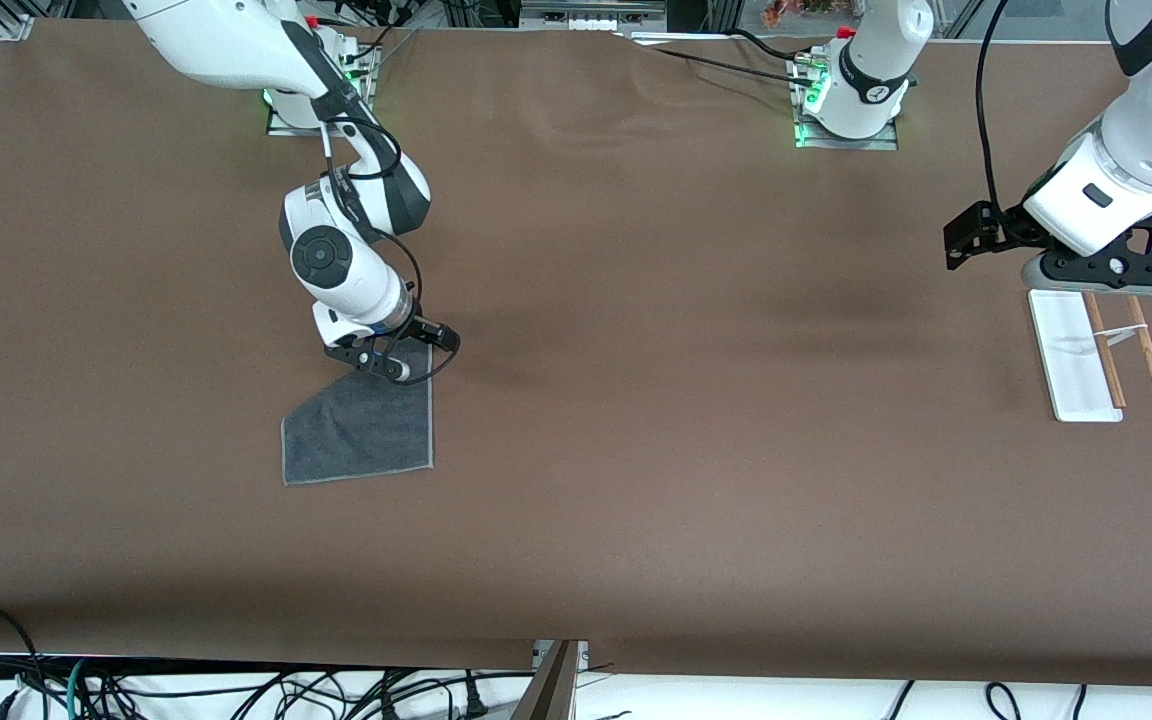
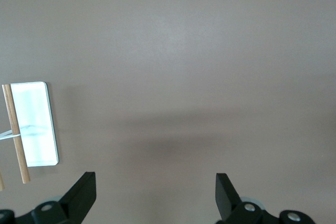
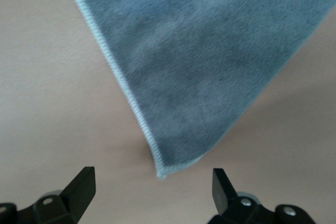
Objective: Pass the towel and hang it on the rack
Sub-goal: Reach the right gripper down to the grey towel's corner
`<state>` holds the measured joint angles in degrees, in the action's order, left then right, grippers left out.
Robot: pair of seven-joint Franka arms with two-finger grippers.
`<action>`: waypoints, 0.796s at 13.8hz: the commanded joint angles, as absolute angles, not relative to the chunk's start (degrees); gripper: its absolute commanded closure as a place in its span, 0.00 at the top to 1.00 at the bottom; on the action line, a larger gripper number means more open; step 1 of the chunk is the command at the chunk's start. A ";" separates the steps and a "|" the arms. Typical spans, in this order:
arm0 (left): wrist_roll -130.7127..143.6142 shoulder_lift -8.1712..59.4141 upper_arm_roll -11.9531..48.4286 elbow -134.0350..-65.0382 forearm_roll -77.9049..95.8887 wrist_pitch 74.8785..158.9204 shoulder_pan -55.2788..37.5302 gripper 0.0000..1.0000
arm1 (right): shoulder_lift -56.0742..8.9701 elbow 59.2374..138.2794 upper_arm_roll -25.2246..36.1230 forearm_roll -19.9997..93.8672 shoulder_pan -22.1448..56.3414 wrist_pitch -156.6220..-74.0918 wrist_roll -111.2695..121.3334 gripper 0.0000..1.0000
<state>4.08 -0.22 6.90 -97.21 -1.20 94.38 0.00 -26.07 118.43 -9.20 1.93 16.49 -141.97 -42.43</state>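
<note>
The thin hemmed corner (image 3: 165, 169) is loose and softly curled, so the towel (image 1: 361, 430) will bunch up and sag in narrow folds when the robot lifts it.
The dark grey towel (image 1: 361, 430) lies flat on the brown table toward the right arm's end. My right gripper (image 1: 398, 352) is open just over the towel's corner that lies farthest from the front camera. In the right wrist view that corner of the towel (image 3: 199, 66) lies between my spread fingers (image 3: 81, 187), untouched. The rack (image 1: 1076, 360), white base with two brown rods, stands toward the left arm's end. My left gripper (image 1: 1101, 270) is open and empty, up over bare table beside the rack. The rack also shows in the left wrist view (image 2: 34, 124).
The brown tablecloth (image 1: 636, 400) covers the table, with a few creases near the arm bases. Cables hang below the table's front edge (image 1: 236, 690).
</note>
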 commanded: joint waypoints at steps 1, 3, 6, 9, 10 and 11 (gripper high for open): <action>3.43 -0.88 6.77 -97.12 -2.11 94.04 -0.26 1.00 | -27.24 119.00 -7.39 1.49 16.00 -144.31 -38.94 0.99; 3.51 -0.88 6.77 -97.12 -2.11 94.04 -0.26 1.00 | -27.25 119.53 -7.38 1.49 15.82 -144.40 -38.85 0.99; 3.52 -0.88 6.77 -97.12 -2.11 94.04 -0.26 1.00 | -27.86 119.53 -7.38 1.85 15.91 -144.93 -39.46 0.97; 3.43 -0.88 6.77 -97.12 -2.11 94.04 -0.26 1.00 | -28.48 120.32 -7.47 1.93 15.91 -146.33 -39.64 0.93; 3.51 -0.88 6.77 -97.12 -2.11 94.04 -0.26 1.00 | -28.48 120.84 -7.47 1.93 16.00 -147.12 -39.73 0.91; 3.52 -0.88 6.77 -97.12 -2.11 94.04 -0.26 1.00 | -28.48 121.28 -7.47 1.93 16.08 -147.65 -39.73 0.89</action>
